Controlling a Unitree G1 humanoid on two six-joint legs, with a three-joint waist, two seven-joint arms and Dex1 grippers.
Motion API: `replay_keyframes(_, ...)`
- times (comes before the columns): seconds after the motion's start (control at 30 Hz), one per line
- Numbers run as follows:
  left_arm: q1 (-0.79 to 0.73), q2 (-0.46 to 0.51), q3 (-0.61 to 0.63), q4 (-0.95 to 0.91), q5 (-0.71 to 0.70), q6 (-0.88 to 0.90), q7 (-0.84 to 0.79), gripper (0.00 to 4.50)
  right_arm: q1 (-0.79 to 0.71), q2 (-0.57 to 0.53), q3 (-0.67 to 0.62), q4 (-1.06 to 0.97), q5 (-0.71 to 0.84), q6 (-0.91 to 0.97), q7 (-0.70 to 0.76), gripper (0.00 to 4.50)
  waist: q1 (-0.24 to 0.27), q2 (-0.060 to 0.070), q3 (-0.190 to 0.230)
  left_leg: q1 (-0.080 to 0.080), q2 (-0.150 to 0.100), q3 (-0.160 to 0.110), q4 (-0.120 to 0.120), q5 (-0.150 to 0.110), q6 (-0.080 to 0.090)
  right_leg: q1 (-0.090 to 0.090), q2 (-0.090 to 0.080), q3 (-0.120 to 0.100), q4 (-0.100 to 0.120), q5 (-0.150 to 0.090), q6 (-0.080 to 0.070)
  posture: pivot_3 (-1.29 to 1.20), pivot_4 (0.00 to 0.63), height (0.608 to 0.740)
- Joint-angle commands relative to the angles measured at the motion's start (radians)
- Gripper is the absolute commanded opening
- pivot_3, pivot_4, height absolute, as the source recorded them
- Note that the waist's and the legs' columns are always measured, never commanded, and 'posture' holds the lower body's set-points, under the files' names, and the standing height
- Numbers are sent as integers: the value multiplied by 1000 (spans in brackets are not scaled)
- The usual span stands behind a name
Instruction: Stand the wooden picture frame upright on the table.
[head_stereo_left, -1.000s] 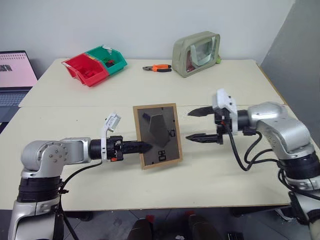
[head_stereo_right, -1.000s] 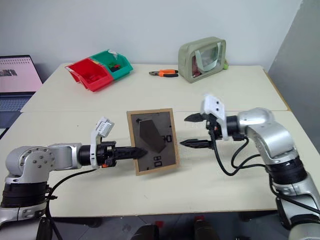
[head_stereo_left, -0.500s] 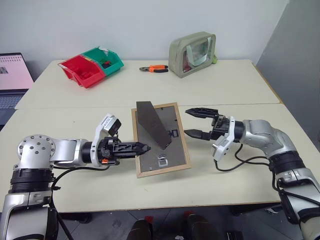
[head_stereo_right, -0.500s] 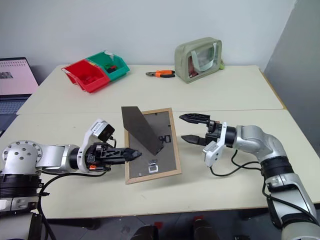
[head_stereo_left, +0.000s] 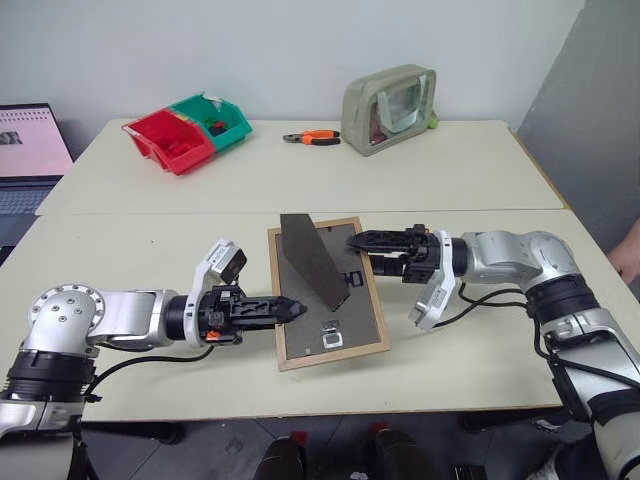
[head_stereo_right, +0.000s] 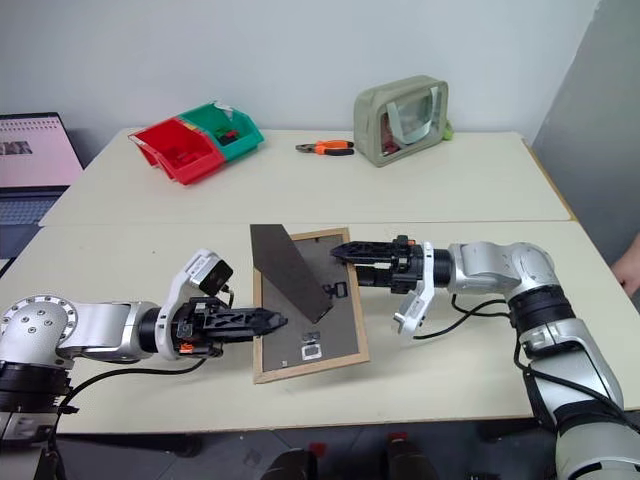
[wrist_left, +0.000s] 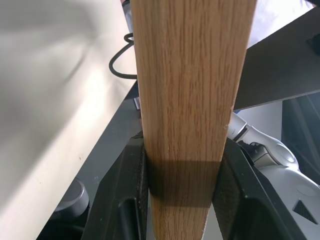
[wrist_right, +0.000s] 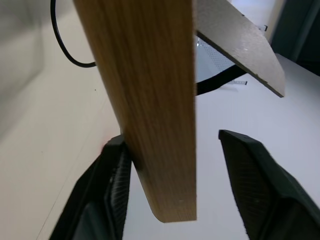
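Next, I grab the frame's opposite edge (head_stereo_left: 371, 282) with my right gripper and turn it upright once my left gripper opens, as the frame's back (head_stereo_left: 356, 312) faces up in it.
The wooden picture frame (head_stereo_left: 345, 300) is tilted back low over the table (head_stereo_left: 450, 180), its dark back facing up and its stand flap (head_stereo_left: 312, 262) swung out. My left gripper (head_stereo_left: 292, 308) is shut on the frame's left edge; in the left wrist view the wood (wrist_left: 187, 100) is pinched between both fingers (wrist_left: 132, 195). My right gripper (head_stereo_left: 362, 251) straddles the upper right edge, open. In the right wrist view one finger (wrist_right: 112, 190) touches the wood (wrist_right: 150, 100) and the other stands clear of it.
At the back of the table are red and green bins (head_stereo_left: 185, 135), orange pliers (head_stereo_left: 312, 137) and a khaki pouch (head_stereo_left: 390, 95). A laptop (head_stereo_left: 30, 150) sits off the left side. A person's hand (head_stereo_left: 628, 250) shows at the right edge.
The frame has tipped back from nearly facing me and its flap has swung out. My right gripper has moved in over the frame's right edge, its fingers closer together.
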Motion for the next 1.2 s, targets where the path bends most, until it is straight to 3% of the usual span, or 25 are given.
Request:
replay_keyframes(0.03,2,15,-4,-38,-29,-22,-15,1333,-48,-6,11,-4,-3,8,-59,1654,0,0,0,0,0,0,0,0,0,0,0,0,0,0,0,0,150,740)
replay_keyframes(0.1,9,17,-2,-49,-29,-31,-12,1333,-55,-12,19,0,-12,12,-79,1330,0,0,0,0,0,0,0,0,0,0,0,0,0,0,0,0,150,740)
replay_keyframes(0.27,33,4,27,-99,-29,-115,53,1333,-58,-29,32,13,-5,17,-108,1329,0,0,0,0,0,0,0,-1,2,0,0,0,0,0,0,0,150,740)
replay_keyframes(0.33,30,2,49,-72,-29,-131,55,2005,-58,-35,34,22,9,21,-112,1329,0,0,0,0,0,0,0,-1,2,0,0,0,0,0,0,0,150,740)
replay_keyframes(0.47,9,-2,114,20,-29,-146,80,2850,-49,-37,39,52,36,41,-114,1292,0,0,0,0,0,0,0,-1,2,0,0,0,1,0,0,0,150,740)
replay_keyframes(0.63,61,-5,270,-12,-29,-224,170,3941,-36,-26,66,140,128,65,-70,1292,-2,0,0,0,0,0,0,-1,2,0,0,0,0,0,0,0,150,740)
replay_keyframes(0.7,116,4,334,-89,-26,-280,221,4443,-40,-8,86,212,232,78,-8,1292,-4,0,0,0,1,0,0,-1,2,0,0,0,0,0,0,0,150,740)
replay_keyframes(0.83,192,15,455,-256,122,-408,320,4500,-46,60,119,339,513,173,238,1292,-4,-1,0,1,5,1,0,-1,2,1,-1,1,0,0,0,0,150,740)
replay_keyframes(0.93,277,-1,538,-417,294,-493,358,4500,-35,170,90,368,787,394,555,1292,-6,-1,0,2,6,1,1,-1,2,2,-1,1,0,0,0,0,150,740)
replay_keyframes(1.07,397,-69,558,-609,430,-576,398,4500,-90,324,-2,437,960,745,769,1292,-4,-1,0,2,7,1,0,-1,2,3,-1,1,0,0,0,0,150,740)
replay_keyframes(1.13,434,-98,533,-679,493,-604,410,4500,-118,404,-82,465,1104,989,945,1292,1,-1,0,2,6,0,0,-1,2,3,-1,0,0,0,0,0,150,740)
replay_keyframes(1.2,454,-125,513,-726,548,-633,414,4500,-155,471,-168,517,1191,1155,987,1292,7,-1,0,1,6,0,0,-1,2,3,-1,-1,0,0,0,0,150,740)
